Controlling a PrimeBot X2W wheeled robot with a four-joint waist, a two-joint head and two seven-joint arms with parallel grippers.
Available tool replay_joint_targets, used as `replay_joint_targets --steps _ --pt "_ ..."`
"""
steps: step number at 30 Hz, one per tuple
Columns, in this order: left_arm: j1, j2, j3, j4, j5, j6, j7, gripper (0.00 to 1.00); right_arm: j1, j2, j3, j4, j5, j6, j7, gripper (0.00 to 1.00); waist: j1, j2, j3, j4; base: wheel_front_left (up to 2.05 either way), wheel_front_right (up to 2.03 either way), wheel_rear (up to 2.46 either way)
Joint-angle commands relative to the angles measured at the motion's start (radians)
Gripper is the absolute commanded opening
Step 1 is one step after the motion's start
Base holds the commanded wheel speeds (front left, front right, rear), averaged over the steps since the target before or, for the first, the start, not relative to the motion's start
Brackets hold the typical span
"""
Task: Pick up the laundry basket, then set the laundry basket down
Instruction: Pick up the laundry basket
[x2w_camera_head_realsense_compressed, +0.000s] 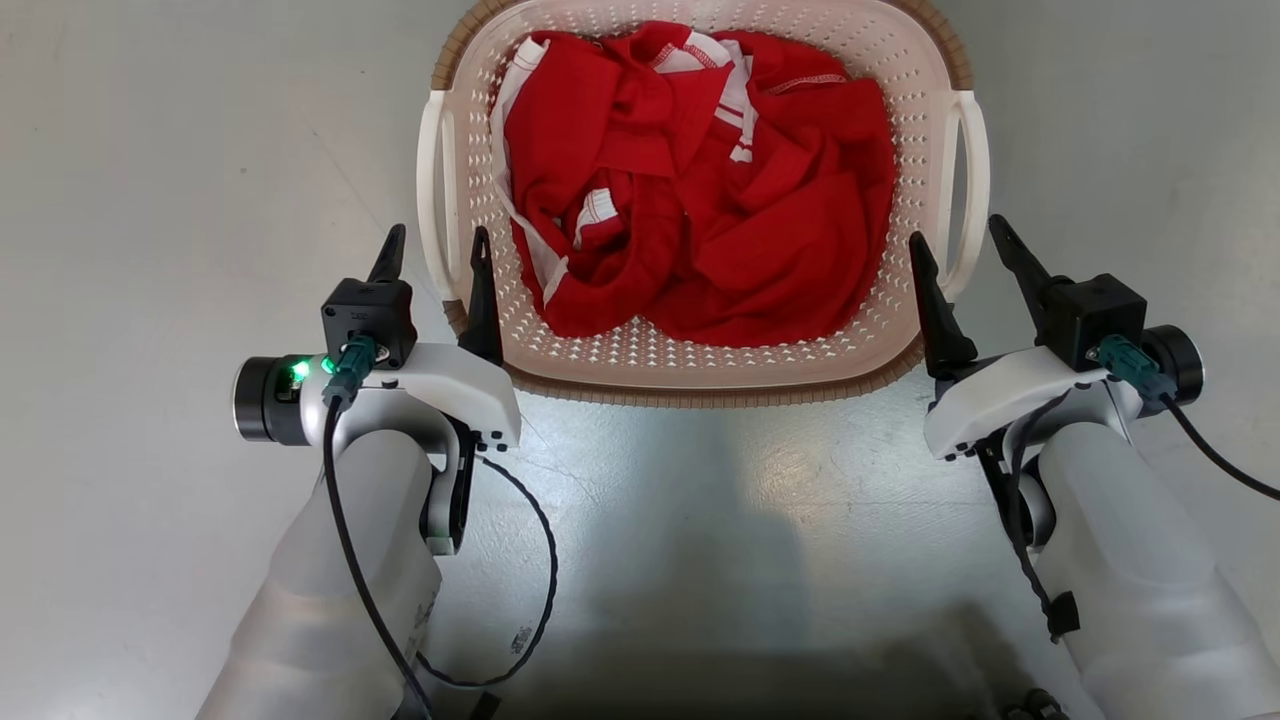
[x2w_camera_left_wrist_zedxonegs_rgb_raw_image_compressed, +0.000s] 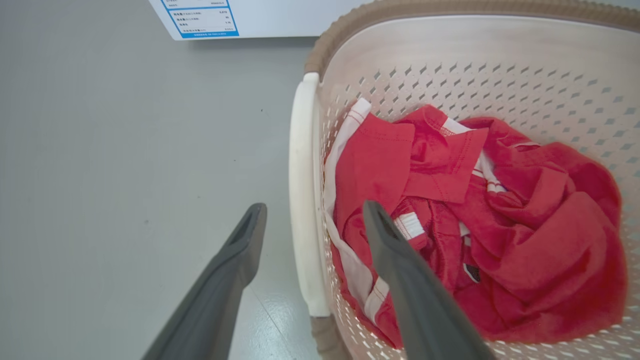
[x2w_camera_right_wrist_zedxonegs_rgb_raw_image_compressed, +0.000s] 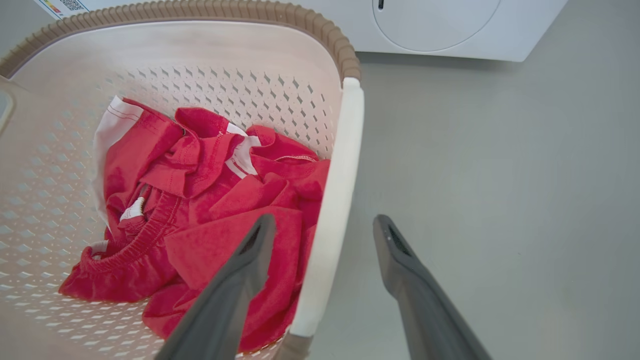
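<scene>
The white handle (x2w_camera_left_wrist_zedxonegs_rgb_raw_image_compressed: 307, 198) will stay in place and take the laundry basket along when the robot lifts, because the handle runs flush into the laundry basket's brown rim (x2w_camera_left_wrist_zedxonegs_rgb_raw_image_compressed: 318, 63).
The laundry basket (x2w_camera_head_realsense_compressed: 700, 375) sits on the grey floor, cream and perforated with a brown rim, holding crumpled red clothes (x2w_camera_head_realsense_compressed: 700, 180). My left gripper (x2w_camera_head_realsense_compressed: 435, 250) is open, its two dark fingers straddling the basket's white left handle (x2w_camera_head_realsense_compressed: 435, 190) without touching it. In the left wrist view that handle (x2w_camera_left_wrist_zedxonegs_rgb_raw_image_compressed: 302, 200) runs between the fingers of the left gripper (x2w_camera_left_wrist_zedxonegs_rgb_raw_image_compressed: 312, 212). My right gripper (x2w_camera_head_realsense_compressed: 965, 240) is open too, astride the white right handle (x2w_camera_head_realsense_compressed: 970, 190). The right wrist view shows the right gripper (x2w_camera_right_wrist_zedxonegs_rgb_raw_image_compressed: 325, 225) with the handle (x2w_camera_right_wrist_zedxonegs_rgb_raw_image_compressed: 332, 210) between its fingers.
A white washing machine (x2w_camera_right_wrist_zedxonegs_rgb_raw_image_compressed: 450, 25) stands just beyond the basket; its labelled front corner (x2w_camera_left_wrist_zedxonegs_rgb_raw_image_compressed: 210, 20) also appears in the left wrist view. Grey floor (x2w_camera_head_realsense_compressed: 180, 150) lies open on both sides of the basket.
</scene>
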Motion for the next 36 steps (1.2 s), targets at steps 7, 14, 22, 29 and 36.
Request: replay_joint_targets --steps 7,14,22,29,36 --pt "0.004 0.024 0.006 -0.003 -0.019 0.005 -0.005 1.0 0.028 0.014 0.035 -0.005 0.013 0.003 -0.014 1.0 0.0 0.0 0.015 0.001 0.0 0.0 0.0" --pt "-0.007 0.024 -0.001 0.009 -0.029 0.004 -0.005 1.0 0.02 0.014 0.046 0.001 0.021 0.003 -0.014 1.0 0.0 0.0 0.027 -0.002 0.0 0.0 0.0" --pt "-0.016 0.024 -0.011 0.022 -0.034 0.004 -0.005 0.97 0.013 0.014 0.061 0.011 0.029 0.003 -0.014 1.0 0.0 0.0 0.032 -0.005 0.0 0.0 0.0" --pt "-0.02 0.024 -0.016 0.024 -0.036 0.005 -0.005 0.96 0.009 0.014 0.067 0.016 0.035 0.003 -0.014 1.0 0.0 0.0 0.033 -0.005 0.0 0.0 0.0" --pt "-0.023 0.024 -0.017 0.024 -0.031 0.004 -0.005 0.93 0.004 0.014 0.069 0.019 0.044 0.003 -0.014 1.0 0.0 0.0 0.036 -0.006 0.0 0.0 0.0"
